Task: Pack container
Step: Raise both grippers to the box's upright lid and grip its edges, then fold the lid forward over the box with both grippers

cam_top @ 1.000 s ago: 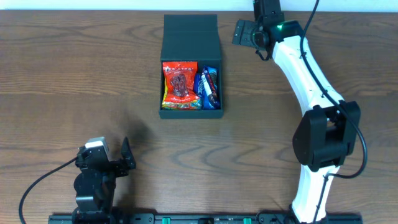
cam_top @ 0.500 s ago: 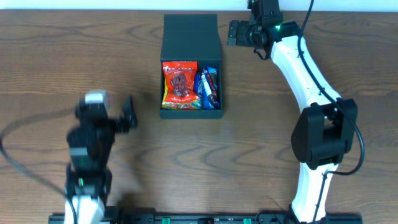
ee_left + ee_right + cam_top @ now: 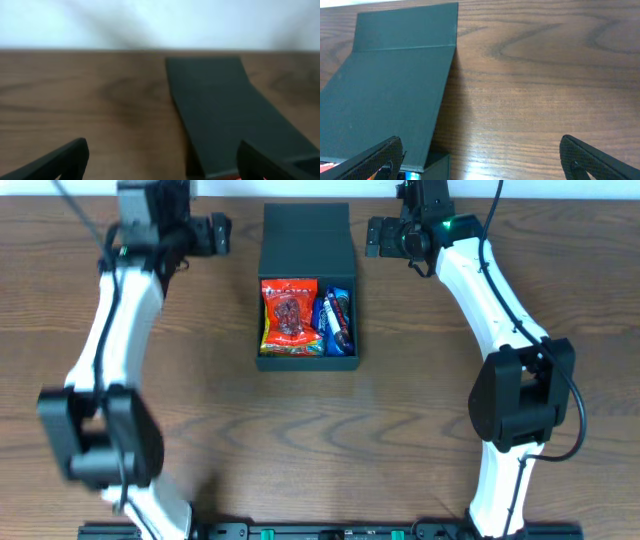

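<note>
My left gripper should go on toward the lid's near side edge (image 3: pixel 264 242) before it closes next to it, because both packets are inside the container (image 3: pixel 308 318) and the lid is open.
The dark teal-green container (image 3: pixel 350 300) stands at the table's far middle with its flap lid (image 3: pixel 306 235) leaning open at the back. Inside lie a red snack packet (image 3: pixel 288 316) and a blue packet (image 3: pixel 334 322). My left gripper (image 3: pixel 219 234) is open and empty, just left of the lid. My right gripper (image 3: pixel 374 235) is open and empty, just right of the lid. The lid takes up part of the left wrist view (image 3: pixel 225 110) and the right wrist view (image 3: pixel 390 95), with the jaws of each gripper, left (image 3: pixel 160 162) and right (image 3: pixel 482 160), spread wide.
Brown wooden table (image 3: pixel 180 380) all round the box. A white wall (image 3: pixel 150 20) runs along the table's far edge, close behind the lid.
My left arm has swung from the near left of the table up to the far side, beside the lid. My right gripper has shifted slightly left toward the lid.
</note>
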Tool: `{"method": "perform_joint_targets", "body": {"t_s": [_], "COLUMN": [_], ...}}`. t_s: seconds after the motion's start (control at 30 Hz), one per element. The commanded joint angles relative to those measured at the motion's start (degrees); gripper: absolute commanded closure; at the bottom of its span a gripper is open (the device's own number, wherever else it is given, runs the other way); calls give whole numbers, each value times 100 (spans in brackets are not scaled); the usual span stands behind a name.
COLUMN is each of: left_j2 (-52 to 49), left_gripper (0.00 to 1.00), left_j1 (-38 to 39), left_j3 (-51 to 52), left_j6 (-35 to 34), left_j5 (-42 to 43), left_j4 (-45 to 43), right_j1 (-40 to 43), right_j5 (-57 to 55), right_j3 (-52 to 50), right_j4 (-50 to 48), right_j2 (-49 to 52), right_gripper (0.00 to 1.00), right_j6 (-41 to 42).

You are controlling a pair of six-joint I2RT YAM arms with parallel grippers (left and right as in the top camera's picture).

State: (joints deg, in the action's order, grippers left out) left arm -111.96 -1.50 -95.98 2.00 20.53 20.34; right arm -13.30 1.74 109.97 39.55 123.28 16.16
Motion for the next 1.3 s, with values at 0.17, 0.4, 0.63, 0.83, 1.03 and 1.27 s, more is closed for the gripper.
{"method": "perform_joint_targets", "body": {"t_s": [0.17, 0.4, 0.63, 0.83, 1.03, 1.27], "left_j2": [-1882, -1897, -1899, -1969, -2531, -3119], "left_gripper": [5, 5, 94, 94, 94, 94], "left_j1": [85, 79, 37, -9, -17, -17], "left_j3": [-1902, -1893, -1888, -1805, -1805, -1808], "left_j6": [122, -629, -627, -944, -1626, -2199], "left_j5": [1421, 1690, 1163, 1228, 1665, 2194], "left_j4": [1115, 1117, 1458, 1349, 1123, 938], "right_j1": [-2, 13, 33, 205, 472, 540], "right_j5": [26, 514, 885, 1508, 2590, 3377], "right_j3": [-22, -24, -24, -24, -22, -22], "right_j4": [2, 216, 114, -114, -734, -1060], "right_j2": [81, 310, 785, 1143, 1445, 1821], "right_gripper": [1, 24, 99, 99, 99, 99], "right_j6": [-238, -424, -400, -334, -98, 133]}}
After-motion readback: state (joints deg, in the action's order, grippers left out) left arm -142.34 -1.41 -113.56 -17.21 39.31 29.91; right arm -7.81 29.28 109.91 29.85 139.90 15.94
